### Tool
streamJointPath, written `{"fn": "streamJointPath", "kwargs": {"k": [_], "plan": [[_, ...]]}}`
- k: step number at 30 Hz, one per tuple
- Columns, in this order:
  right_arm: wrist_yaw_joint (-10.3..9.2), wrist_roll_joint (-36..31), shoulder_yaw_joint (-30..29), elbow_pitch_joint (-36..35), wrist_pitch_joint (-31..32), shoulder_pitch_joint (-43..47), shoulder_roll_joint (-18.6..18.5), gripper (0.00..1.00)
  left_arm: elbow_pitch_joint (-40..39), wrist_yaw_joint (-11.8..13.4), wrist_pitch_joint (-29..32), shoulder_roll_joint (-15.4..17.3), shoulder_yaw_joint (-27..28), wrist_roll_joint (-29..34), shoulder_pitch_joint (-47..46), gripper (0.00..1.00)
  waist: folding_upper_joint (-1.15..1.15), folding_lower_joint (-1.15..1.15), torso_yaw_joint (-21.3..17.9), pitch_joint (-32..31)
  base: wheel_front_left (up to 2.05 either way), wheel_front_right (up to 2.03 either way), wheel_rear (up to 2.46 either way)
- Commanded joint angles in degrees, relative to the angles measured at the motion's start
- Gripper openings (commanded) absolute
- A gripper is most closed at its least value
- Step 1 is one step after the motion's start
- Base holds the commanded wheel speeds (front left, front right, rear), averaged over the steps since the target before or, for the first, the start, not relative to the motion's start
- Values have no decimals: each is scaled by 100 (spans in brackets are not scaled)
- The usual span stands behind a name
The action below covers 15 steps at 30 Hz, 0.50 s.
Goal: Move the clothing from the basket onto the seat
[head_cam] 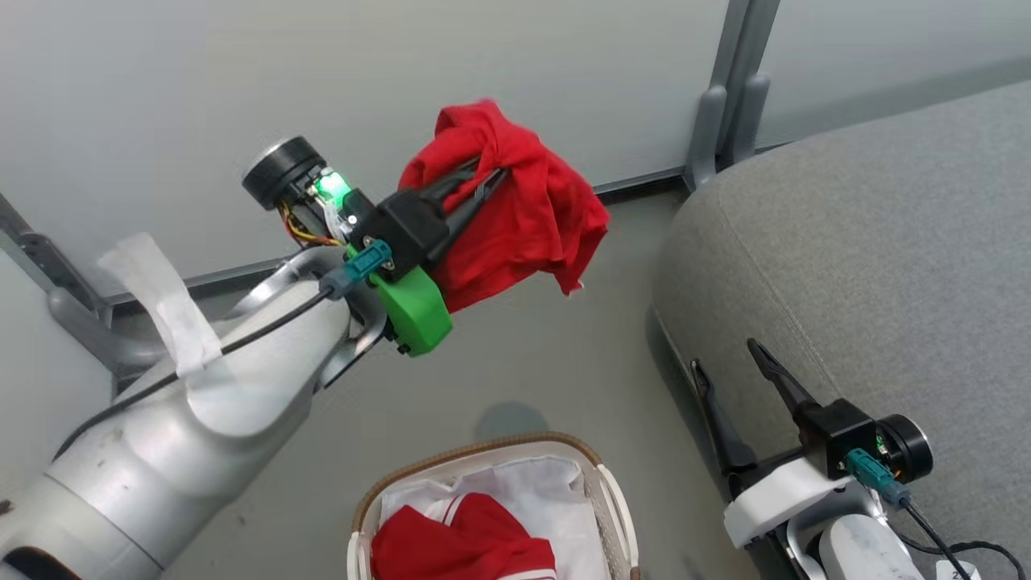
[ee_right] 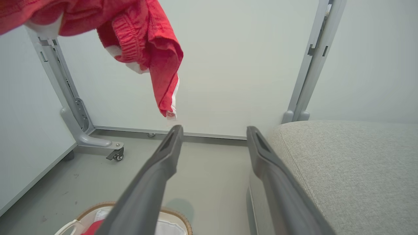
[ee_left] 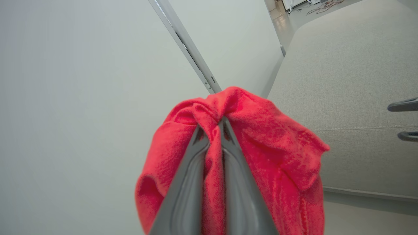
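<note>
The red garment (head_cam: 532, 208) will hang down in long folds under my right gripper when I carry it to the seat, because a loose corner (head_cam: 570, 271) hangs limp.
My left gripper (head_cam: 489, 179) is shut on a red garment (head_cam: 523, 209) and holds it up in the air over the floor, left of the grey seat (head_cam: 870, 242). The left wrist view has its fingers (ee_left: 196, 153) pinched on a fold of that clothing (ee_left: 267, 143). The same garment (ee_right: 143, 36) hangs at the top left of the right wrist view. A second red piece with white trim (head_cam: 467, 540) lies in the basket (head_cam: 483, 449) at the bottom. My right gripper (head_cam: 729, 357) stands open and empty at the seat's near edge, also seen as the right gripper (ee_right: 214, 130).
Pale partition panels on grey metal legs (head_cam: 729, 105) close off the far side. A caster foot (ee_right: 112, 151) stands on the grey floor (head_cam: 515, 362). A white liner (head_cam: 556, 491) lies in the basket under the clothing.
</note>
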Motion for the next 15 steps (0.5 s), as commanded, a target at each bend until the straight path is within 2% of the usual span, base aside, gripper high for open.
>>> {"fn": "streamJointPath", "kwargs": {"k": [1, 9, 15], "plan": [[-4, -59, 26, 2, -28, 41, -23, 100, -8, -15, -2, 51, -29, -43, -135, 0, 0, 1, 39, -144, 0, 0, 0], [-5, -193, 237, 40, -28, -211, -23, 100, -91, -15, 0, 90, -203, -157, -449, 0, 0, 1, 79, -179, 0, 0, 0], [-5, -536, 307, 317, -28, -675, -22, 100, -253, -15, 8, 28, -447, -219, -502, 0, 0, 1, 227, -185, 0, 0, 0]]}}
